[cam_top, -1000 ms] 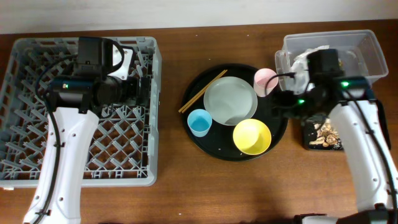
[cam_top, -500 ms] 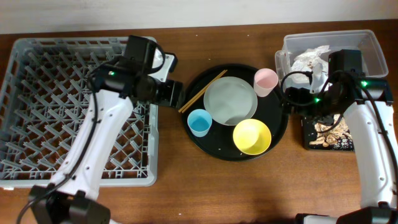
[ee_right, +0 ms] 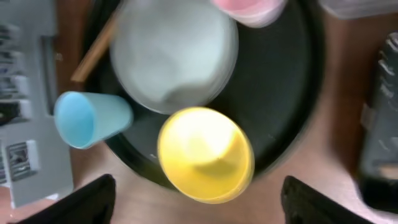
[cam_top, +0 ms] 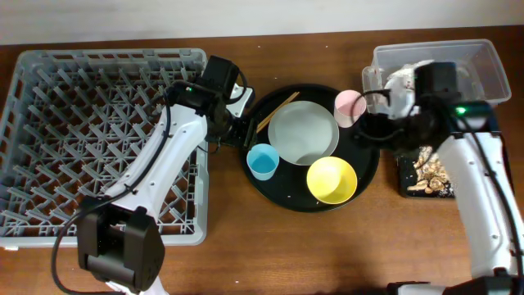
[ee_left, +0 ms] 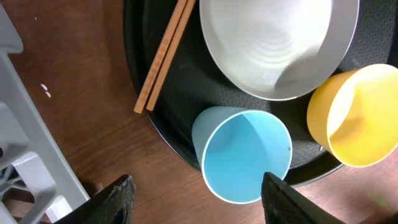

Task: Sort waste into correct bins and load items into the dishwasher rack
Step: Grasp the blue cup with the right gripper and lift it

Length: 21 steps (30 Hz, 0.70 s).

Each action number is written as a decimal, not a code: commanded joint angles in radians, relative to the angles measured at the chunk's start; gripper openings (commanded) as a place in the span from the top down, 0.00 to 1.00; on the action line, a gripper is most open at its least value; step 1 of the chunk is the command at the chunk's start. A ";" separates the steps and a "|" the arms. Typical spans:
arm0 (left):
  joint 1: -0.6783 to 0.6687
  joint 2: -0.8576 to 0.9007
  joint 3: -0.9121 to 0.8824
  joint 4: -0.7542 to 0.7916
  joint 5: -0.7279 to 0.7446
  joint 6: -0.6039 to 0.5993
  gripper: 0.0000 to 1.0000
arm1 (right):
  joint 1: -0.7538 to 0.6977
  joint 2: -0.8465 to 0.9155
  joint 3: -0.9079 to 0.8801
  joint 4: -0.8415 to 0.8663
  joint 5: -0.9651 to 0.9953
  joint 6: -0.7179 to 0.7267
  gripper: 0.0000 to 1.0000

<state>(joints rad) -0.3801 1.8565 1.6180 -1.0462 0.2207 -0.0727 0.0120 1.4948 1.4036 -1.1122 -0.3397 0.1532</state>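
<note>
Next, my right gripper tips the light-blue cup in the air, as it stands with its opening up [cam_top: 263, 159], and my left gripper should take its base [ee_right: 125, 117] before racking it.
The grey dishwasher rack [cam_top: 98, 164] fills the left side. A big round black tray [cam_top: 368, 164] holds the pale green plate [cam_top: 303, 131], yellow bowl [cam_top: 332, 179], pink cup [cam_top: 350, 107], light-blue cup [cam_top: 263, 161] and two chopsticks [cam_top: 266, 121]. My left gripper [cam_top: 239, 131] is open and empty, between the rack and the tray. In the left wrist view its fingers [ee_left: 202, 202] straddle the near side of the blue cup [ee_left: 242, 155]. My right gripper [cam_top: 372, 131] is open and empty over the tray's right edge; its wrist view [ee_right: 202, 205] shows the yellow bowl [ee_right: 205, 155] just ahead.
The clear tub [cam_top: 483, 57] at the back right holds crumpled white tissue [cam_top: 407, 79]. The flat black tray [cam_top: 405, 184] at the right holds brownish food scraps [cam_top: 427, 174]. Bare wood lies in front of the round tray.
My left arm has swung right, from over the rack to the round tray's left edge by the blue cup. My right gripper has shifted slightly left toward the tray.
</note>
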 commanded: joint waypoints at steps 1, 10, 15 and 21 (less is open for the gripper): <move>0.026 -0.003 0.025 -0.006 -0.045 -0.050 0.35 | 0.138 0.037 0.006 0.070 0.014 0.107 0.21; 0.233 -0.004 0.050 -0.078 -0.049 -0.066 0.27 | 0.437 0.274 0.006 0.325 0.146 0.325 0.41; 0.283 -0.004 0.051 -0.101 -0.050 -0.065 0.25 | 0.480 0.395 0.006 0.367 0.176 0.354 0.44; 0.285 -0.004 0.051 -0.093 -0.065 -0.065 0.25 | 0.491 0.423 0.006 0.373 0.180 0.354 0.64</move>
<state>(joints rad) -0.0986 1.8565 1.6451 -1.1419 0.1673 -0.1291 0.4946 1.9087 1.4036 -0.7425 -0.1806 0.4976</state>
